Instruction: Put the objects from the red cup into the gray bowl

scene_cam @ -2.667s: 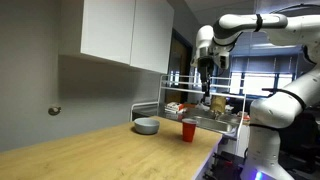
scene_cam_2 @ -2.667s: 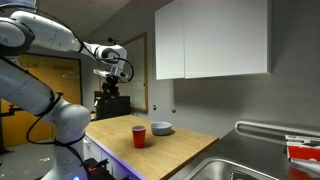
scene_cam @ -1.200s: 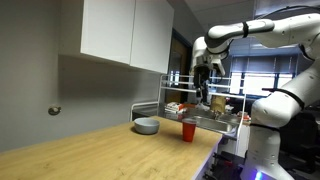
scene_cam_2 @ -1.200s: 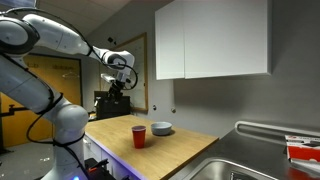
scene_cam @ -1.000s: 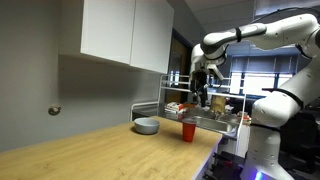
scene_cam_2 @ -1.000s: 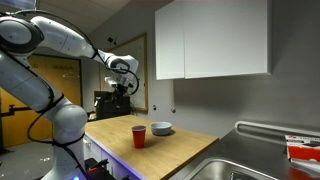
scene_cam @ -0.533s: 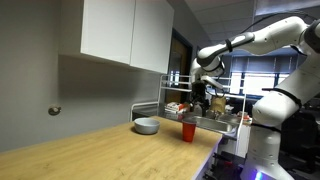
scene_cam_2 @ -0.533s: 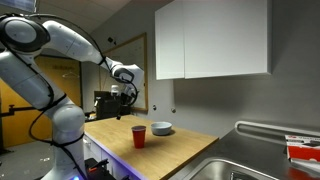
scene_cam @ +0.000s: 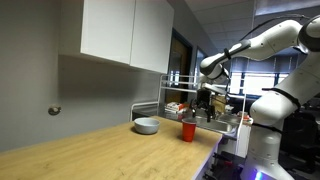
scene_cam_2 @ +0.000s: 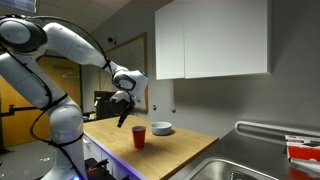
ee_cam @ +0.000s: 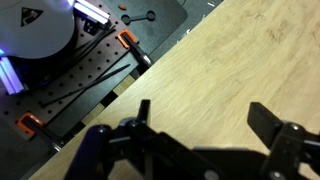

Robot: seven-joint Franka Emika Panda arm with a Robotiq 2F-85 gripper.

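The red cup (scene_cam_2: pixel 138 139) is upright and away from the gray bowl, so my open gripper should keep going toward the cup until the fingers are on both sides of its rim (scene_cam_2: pixel 138 128).
The red cup (scene_cam: pixel 187 130) stands upright on the wooden counter, near its edge; it also shows in an exterior view (scene_cam_2: pixel 139 137). The gray bowl (scene_cam: pixel 147 126) sits beside it, nearer the wall, and shows in an exterior view (scene_cam_2: pixel 161 129) too. My gripper (scene_cam: pixel 204 112) hangs open and empty in the air, to the side of the cup and a little above it, also in an exterior view (scene_cam_2: pixel 123 113). In the wrist view the open fingers (ee_cam: pixel 205 118) frame bare counter wood (ee_cam: pixel 240 60). What is inside the cup is hidden.
A metal wire rack (scene_cam: pixel 190 105) with items stands behind the cup. White cabinets (scene_cam_2: pixel 215 38) hang over the counter. A sink (scene_cam_2: pixel 250 165) lies at the counter's far end. The robot base with cables (ee_cam: pixel 60 60) lies beyond the counter edge.
My gripper has come down from high above and moved closer to the red cup, and has tilted. The cup and bowl have not moved.
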